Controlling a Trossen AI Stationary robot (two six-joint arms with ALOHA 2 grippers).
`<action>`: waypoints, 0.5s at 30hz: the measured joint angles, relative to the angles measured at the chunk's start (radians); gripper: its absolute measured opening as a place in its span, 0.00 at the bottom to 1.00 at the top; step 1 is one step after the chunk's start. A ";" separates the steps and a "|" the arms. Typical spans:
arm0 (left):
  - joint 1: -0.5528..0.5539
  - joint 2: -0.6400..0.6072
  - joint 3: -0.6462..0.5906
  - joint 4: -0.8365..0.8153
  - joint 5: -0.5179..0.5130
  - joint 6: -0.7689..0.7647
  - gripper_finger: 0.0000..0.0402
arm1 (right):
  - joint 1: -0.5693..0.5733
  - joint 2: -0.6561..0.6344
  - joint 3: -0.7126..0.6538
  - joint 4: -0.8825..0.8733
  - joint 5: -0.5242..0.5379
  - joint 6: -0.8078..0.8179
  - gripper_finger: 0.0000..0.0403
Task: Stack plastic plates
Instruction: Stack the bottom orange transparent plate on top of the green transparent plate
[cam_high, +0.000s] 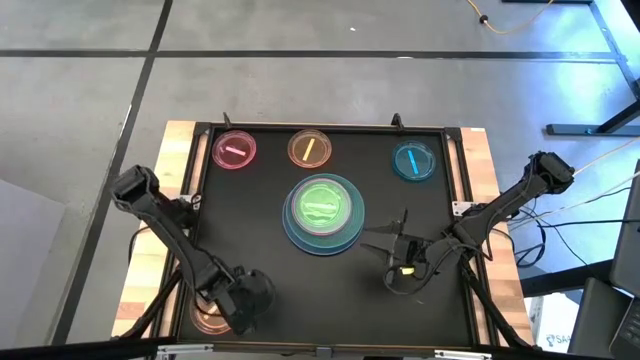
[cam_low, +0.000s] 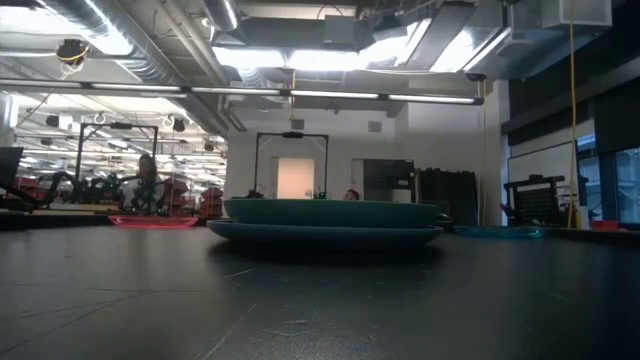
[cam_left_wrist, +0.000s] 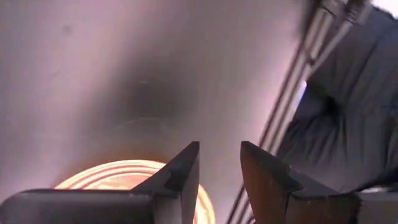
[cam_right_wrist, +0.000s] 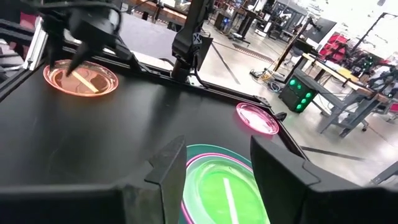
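I expect the green plate's stripe (cam_high: 320, 206) to show through the orange-pink plate (cam_high: 210, 320) when I carry the orange-pink plate over the stack, because its body looks translucent.
A stack of plates (cam_high: 322, 212) sits mid-table: a green striped plate (cam_right_wrist: 224, 186) on top, pink and white rims below it, then teal and light-blue at the base (cam_low: 330, 232). Three small plates lie singly along the far side: pink (cam_high: 235, 150), orange (cam_high: 310, 148) and cyan (cam_high: 414, 160). Another translucent orange-pink plate (cam_left_wrist: 112, 177) lies at the near left corner, on the black mat. My left gripper (cam_left_wrist: 219, 155) is open and hangs just over this plate (cam_right_wrist: 81, 78). My right gripper (cam_right_wrist: 214, 174) is open, just right of the stack (cam_high: 395, 245), pointing at it.
A raised frame (cam_high: 455, 170) borders the black mat (cam_high: 260, 250), with wooden table edge outside it. The mat between the stack and the near edge holds nothing. The low view shows the pink plate (cam_low: 155, 221) and the cyan plate (cam_low: 495, 231) on either side of the stack.
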 joint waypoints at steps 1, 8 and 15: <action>0.000 0.026 0.033 -0.013 0.004 0.014 0.27 | 0.000 0.000 0.000 0.000 0.000 -0.009 0.42; -0.005 0.214 0.280 -0.299 0.063 -0.014 0.27 | 0.000 0.000 0.000 0.000 0.000 -0.045 0.42; -0.011 0.321 0.323 -0.407 0.159 -0.155 0.27 | -0.001 0.000 0.000 0.000 0.019 -0.089 0.42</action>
